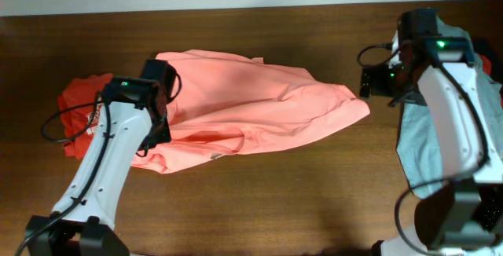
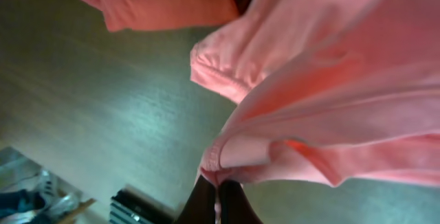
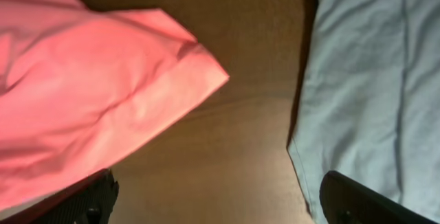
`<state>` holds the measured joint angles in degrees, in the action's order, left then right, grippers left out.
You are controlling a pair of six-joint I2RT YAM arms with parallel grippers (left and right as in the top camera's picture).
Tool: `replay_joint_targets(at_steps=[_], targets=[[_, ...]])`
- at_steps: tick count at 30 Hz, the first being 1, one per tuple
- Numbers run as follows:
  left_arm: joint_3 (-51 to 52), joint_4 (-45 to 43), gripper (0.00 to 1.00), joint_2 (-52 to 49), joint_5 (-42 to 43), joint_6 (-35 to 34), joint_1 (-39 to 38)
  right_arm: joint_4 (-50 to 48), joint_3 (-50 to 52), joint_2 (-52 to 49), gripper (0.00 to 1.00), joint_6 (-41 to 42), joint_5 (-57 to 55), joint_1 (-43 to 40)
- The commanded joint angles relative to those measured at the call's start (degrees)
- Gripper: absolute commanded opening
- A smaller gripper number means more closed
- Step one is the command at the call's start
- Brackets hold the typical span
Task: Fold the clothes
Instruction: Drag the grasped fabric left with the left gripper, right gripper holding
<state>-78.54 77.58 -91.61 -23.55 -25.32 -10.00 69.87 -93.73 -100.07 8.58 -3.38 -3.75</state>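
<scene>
My right gripper should keep going down, because the salmon-pink top's loose corner [image 1: 362, 109] lies clear of the grey-blue garment. It should move toward that corner [image 1: 350, 99] until its open fingers are on both sides of the cloth.
The salmon-pink top [image 1: 251, 103] lies crumpled across the middle of the table. It also shows in the left wrist view [image 2: 330, 93] and the right wrist view [image 3: 82, 93]. My left gripper [image 2: 218, 196] is shut on a bunched edge of the top at its left side, with a fold hanging from the jaws. In the overhead view the left fingers are hidden under the wrist [image 1: 153, 91]. My right gripper [image 3: 216, 200] is open and empty over bare wood, just right of the top's right corner [image 1: 357, 111].
A darker red shirt [image 1: 78, 107] lies at the left, partly under the left arm, and shows in the left wrist view [image 2: 165, 1]. A pale grey-blue garment [image 1: 424, 138] lies at the right under the right arm [image 3: 371, 80]. The table is dark wood [image 1: 275, 201].
</scene>
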Motion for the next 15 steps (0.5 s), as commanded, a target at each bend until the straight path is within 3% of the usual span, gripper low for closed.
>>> replay_joint_targets(at_steps=[1,13,15], targets=[[-0.5,-1.8,0.00,1.6,-0.3,-1.9,1.0,-2.5,0.3,-5.4,0.99,-0.6,-0.2,-0.6],[-0.5,-3.7,0.00,1.6,3.2,-1.8,0.9,-14.0,0.3,-20.2,1.00,-5.4,6.8,-0.9],[-0.5,-3.7,0.00,1.6,3.2,-1.8,0.9,-14.7,0.3,-22.3,0.94,-5.4,8.1,-0.9]])
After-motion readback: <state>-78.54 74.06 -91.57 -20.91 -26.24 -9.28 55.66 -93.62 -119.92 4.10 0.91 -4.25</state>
